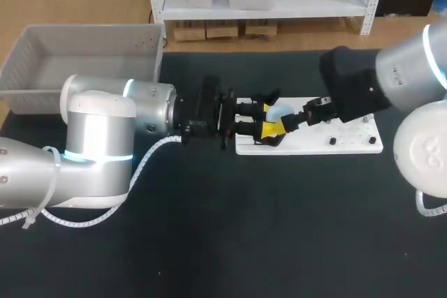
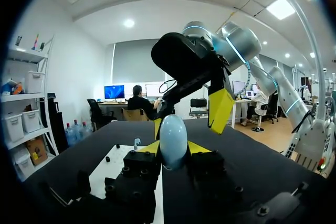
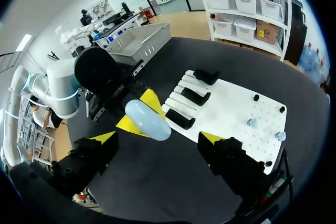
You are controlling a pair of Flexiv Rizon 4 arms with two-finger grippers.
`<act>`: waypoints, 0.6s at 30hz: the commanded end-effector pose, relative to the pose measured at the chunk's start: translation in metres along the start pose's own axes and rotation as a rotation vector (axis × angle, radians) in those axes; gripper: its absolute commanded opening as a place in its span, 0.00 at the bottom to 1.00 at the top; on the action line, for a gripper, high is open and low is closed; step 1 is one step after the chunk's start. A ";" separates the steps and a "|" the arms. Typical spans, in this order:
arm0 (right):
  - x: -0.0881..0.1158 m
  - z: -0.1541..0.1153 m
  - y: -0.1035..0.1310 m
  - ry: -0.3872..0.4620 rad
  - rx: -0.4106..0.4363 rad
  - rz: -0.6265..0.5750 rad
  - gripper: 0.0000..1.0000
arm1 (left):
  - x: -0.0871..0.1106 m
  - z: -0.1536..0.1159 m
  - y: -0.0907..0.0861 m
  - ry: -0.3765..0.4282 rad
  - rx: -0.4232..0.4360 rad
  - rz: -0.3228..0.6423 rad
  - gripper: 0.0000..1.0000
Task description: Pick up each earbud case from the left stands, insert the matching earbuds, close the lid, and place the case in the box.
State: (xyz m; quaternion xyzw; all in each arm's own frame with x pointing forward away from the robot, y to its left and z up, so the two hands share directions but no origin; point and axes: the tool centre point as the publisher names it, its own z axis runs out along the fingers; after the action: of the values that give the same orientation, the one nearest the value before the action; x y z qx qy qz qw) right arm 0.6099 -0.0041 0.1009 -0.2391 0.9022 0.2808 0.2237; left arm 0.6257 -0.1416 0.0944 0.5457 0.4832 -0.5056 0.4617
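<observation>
I expect the outer pale-blue earbud to slide loose and leave a grey post behind when I lift it, as it stands upright on the white board [image 3: 278, 139].
A pale blue, egg-shaped earbud case [image 1: 277, 113] [image 2: 173, 137] [image 3: 147, 120] is held above the left end of the white board [image 1: 314, 143]. My left gripper [image 1: 269, 121] [image 2: 172, 148] is shut on it, one yellow tip on each side. My right gripper [image 1: 302, 118] [image 3: 157, 139] faces it from the right, open wide, its two fingers on either side of the case without touching it. In the left wrist view one of the right gripper's yellow fingertips [image 2: 220, 109] hangs just beyond the case. The case lid looks closed.
The white board [image 3: 236, 103] carries black stands [image 3: 195, 96] at its left end, and two small pale earbuds [image 3: 252, 123] [image 3: 280, 136] and black pegs at its right end. A grey box [image 1: 84, 47] [image 3: 139, 40] stands at the table's back left.
</observation>
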 end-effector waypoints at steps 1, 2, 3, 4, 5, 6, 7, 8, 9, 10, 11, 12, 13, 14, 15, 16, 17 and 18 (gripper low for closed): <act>-0.002 0.002 -0.002 -0.001 0.018 0.005 1.00 | 0.001 0.000 -0.001 -0.004 -0.004 0.003 0.00; -0.002 0.002 -0.002 -0.002 0.019 0.006 1.00 | 0.001 0.000 -0.001 -0.004 -0.004 0.003 0.00; -0.003 0.002 -0.003 -0.002 0.020 0.007 1.00 | 0.001 0.000 -0.001 -0.004 -0.004 0.003 0.00; -0.004 0.002 -0.004 -0.003 0.020 0.007 1.00 | 0.001 0.000 -0.001 -0.004 -0.004 0.003 0.00; -0.004 0.002 -0.004 -0.003 0.021 0.007 1.00 | 0.001 0.000 -0.001 -0.004 -0.004 0.003 0.00; -0.005 0.001 -0.006 -0.004 0.023 0.008 1.00 | 0.001 0.000 -0.001 -0.004 -0.004 0.003 0.00; -0.005 0.001 -0.007 -0.004 0.025 0.011 1.00 | 0.001 0.000 -0.001 -0.004 -0.004 0.003 0.00; -0.006 0.001 -0.008 -0.005 0.026 0.014 1.00 | 0.001 0.000 -0.001 -0.004 -0.004 0.003 0.00; -0.006 0.001 -0.009 -0.006 0.027 0.016 1.00 | 0.001 0.000 -0.001 -0.004 -0.004 0.003 0.00; -0.006 0.001 -0.010 -0.007 0.028 0.017 1.00 | 0.001 0.000 -0.001 -0.004 -0.004 0.003 0.00; -0.006 0.001 -0.011 -0.007 0.030 0.019 1.00 | 0.001 0.000 -0.001 -0.004 -0.004 0.003 0.00; -0.006 0.001 -0.011 -0.006 0.032 0.020 1.00 | 0.001 0.000 -0.001 -0.004 -0.004 0.003 0.00; -0.006 0.001 -0.012 -0.006 0.033 0.021 1.00 | 0.001 0.000 -0.001 -0.004 -0.004 0.003 0.00; -0.007 0.001 -0.013 -0.007 0.034 0.024 1.00 | 0.001 0.000 -0.001 -0.004 -0.004 0.003 0.00; -0.007 0.001 -0.013 -0.008 0.035 0.025 1.00 | 0.001 0.000 -0.001 -0.004 -0.004 0.003 0.00; -0.007 0.001 -0.014 -0.008 0.036 0.027 1.00 | 0.001 0.000 -0.001 -0.004 -0.004 0.003 0.00; -0.008 0.001 -0.014 -0.008 0.036 0.028 1.00 | 0.001 0.000 -0.001 -0.004 -0.004 0.003 0.00; -0.008 0.001 -0.014 -0.009 0.036 0.028 1.00 | 0.001 0.000 -0.001 -0.004 -0.004 0.003 0.00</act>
State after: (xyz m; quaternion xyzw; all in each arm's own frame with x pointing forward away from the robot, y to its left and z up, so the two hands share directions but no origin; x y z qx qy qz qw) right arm 0.6238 -0.0124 0.0985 -0.2221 0.9085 0.2711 0.2277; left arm 0.6257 -0.1416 0.0944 0.5457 0.4832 -0.5056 0.4617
